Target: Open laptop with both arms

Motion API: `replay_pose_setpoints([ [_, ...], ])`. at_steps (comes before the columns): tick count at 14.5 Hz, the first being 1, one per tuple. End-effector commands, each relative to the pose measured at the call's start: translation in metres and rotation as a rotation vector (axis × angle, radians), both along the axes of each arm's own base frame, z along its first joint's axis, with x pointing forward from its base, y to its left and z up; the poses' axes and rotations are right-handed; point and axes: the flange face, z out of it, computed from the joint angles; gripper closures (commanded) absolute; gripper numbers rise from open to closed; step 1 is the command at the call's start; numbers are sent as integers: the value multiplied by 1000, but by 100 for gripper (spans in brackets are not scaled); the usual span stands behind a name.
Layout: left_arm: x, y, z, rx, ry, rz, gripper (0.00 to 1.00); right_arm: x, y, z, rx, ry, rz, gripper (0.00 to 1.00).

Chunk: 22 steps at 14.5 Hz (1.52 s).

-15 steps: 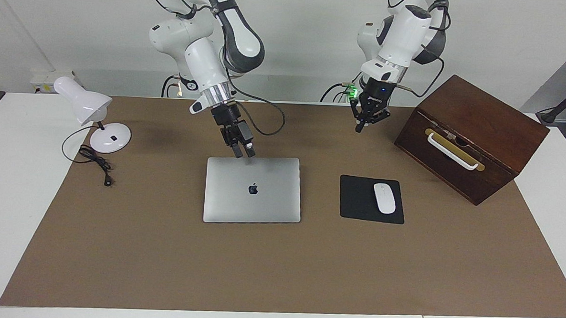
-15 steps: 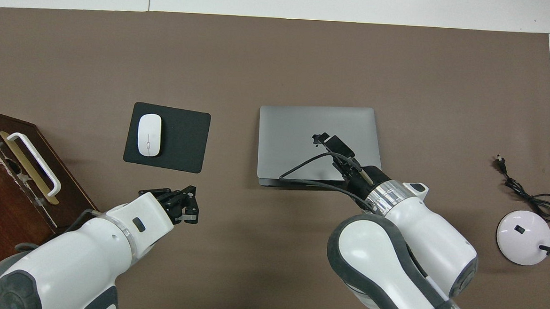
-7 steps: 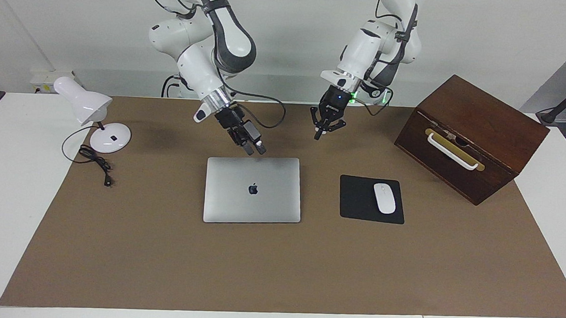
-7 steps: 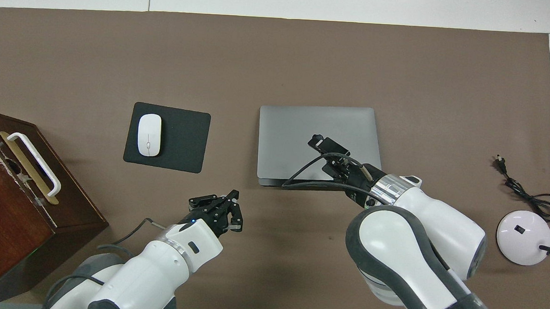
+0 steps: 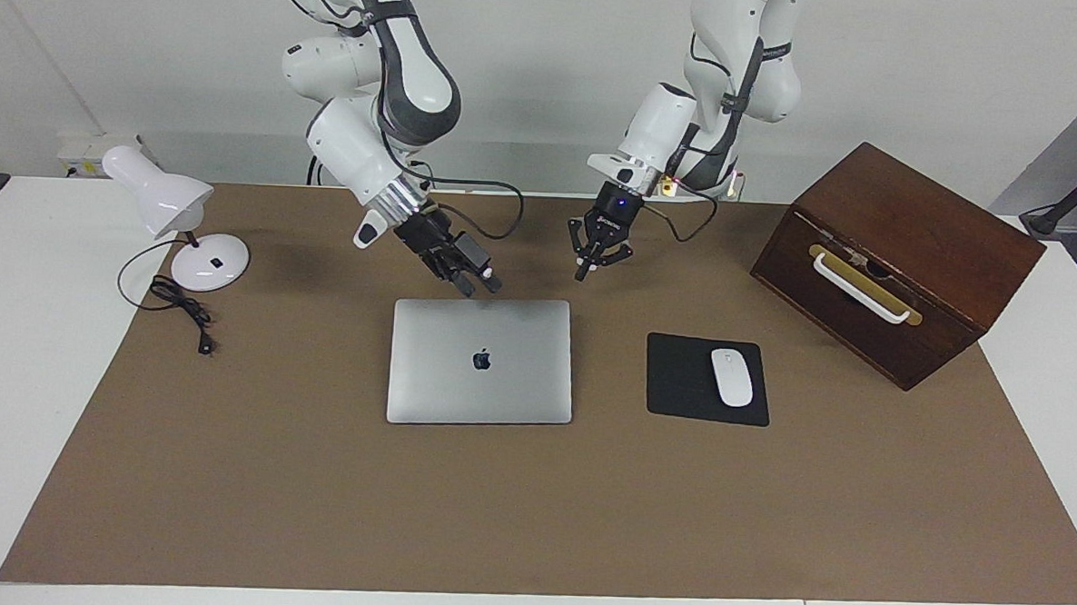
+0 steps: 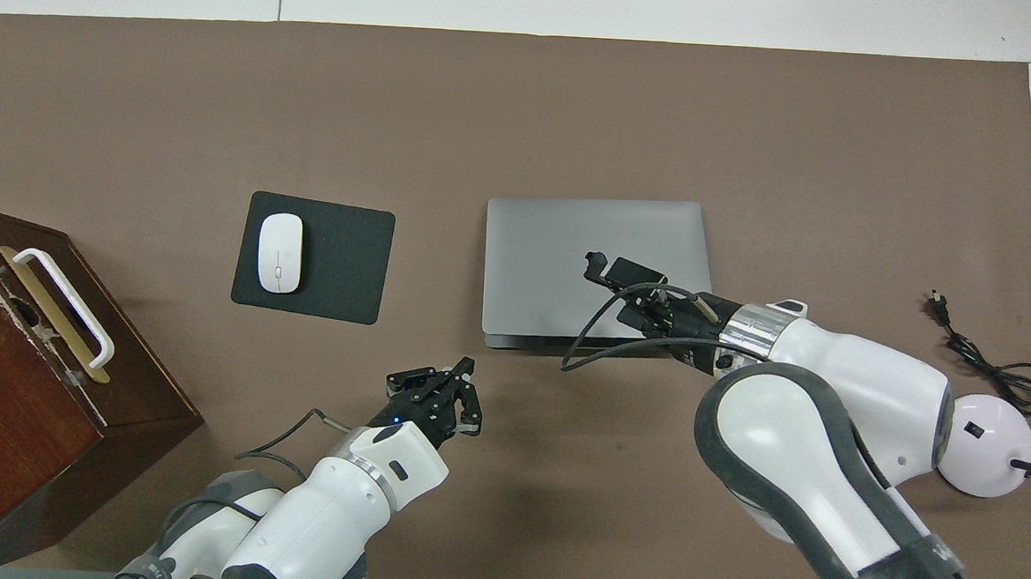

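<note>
My gripper will lift the laptop's lid [image 6: 551, 260], which will swing back about its far edge and stay standing, since a dark strip [image 6: 528, 343] lines the laptop's edge nearest me.
The silver-grey laptop [image 5: 480, 386] [image 6: 562, 239] lies closed and flat on the brown mat, apple logo up. My right gripper [image 5: 479, 286] [image 6: 612, 270] hangs tilted just above the laptop's edge nearest the robots, its two fingers apart with nothing between them. My left gripper [image 5: 582, 273] [image 6: 469, 368] hovers over the mat, off the laptop's robot-side corner toward the left arm's end. Its fingertips meet and hold nothing. The right fingers do not touch the lid.
A black mouse pad [image 5: 680, 386] with a white mouse [image 5: 732, 376] lies beside the laptop toward the left arm's end. A dark wooden box [image 5: 895, 254] with a white handle stands past it. A white desk lamp [image 5: 178, 223] and its cable [image 5: 184, 310] sit at the right arm's end.
My left arm has swung from near the wooden box toward the laptop's corner, gripper still shut. My right gripper has tilted over and shifted slightly along the laptop's robot-side edge.
</note>
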Motion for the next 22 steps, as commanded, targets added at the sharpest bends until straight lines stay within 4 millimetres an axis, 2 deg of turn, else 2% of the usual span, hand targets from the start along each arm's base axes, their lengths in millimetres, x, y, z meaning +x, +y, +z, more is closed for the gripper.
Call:
replay_pose_setpoints([
  [1,-5,-3,-10,-3,-7,-2,100,1,-12,6,-44,43,28,0],
  [4,-3,-4,-17,10,-2,-6,100,2,-14,2,-59,41,32,0],
  [7,1,-9,-24,59,-28,-62,100,5,-10,-20,-123,19,17,0],
  [8,4,-13,-23,61,-38,-71,100,3,-2,-27,-142,16,14,0],
  [11,12,-21,-23,64,-47,-79,100,1,6,-38,-157,21,4,0],
  [18,28,-35,-31,77,-60,-101,100,-8,28,-35,-129,10,-33,0],
  [20,32,-39,-32,79,-66,-109,100,-9,29,-30,-118,9,-42,0],
  [22,36,-38,-34,83,-64,-104,100,-17,42,-22,-95,12,-36,0],
])
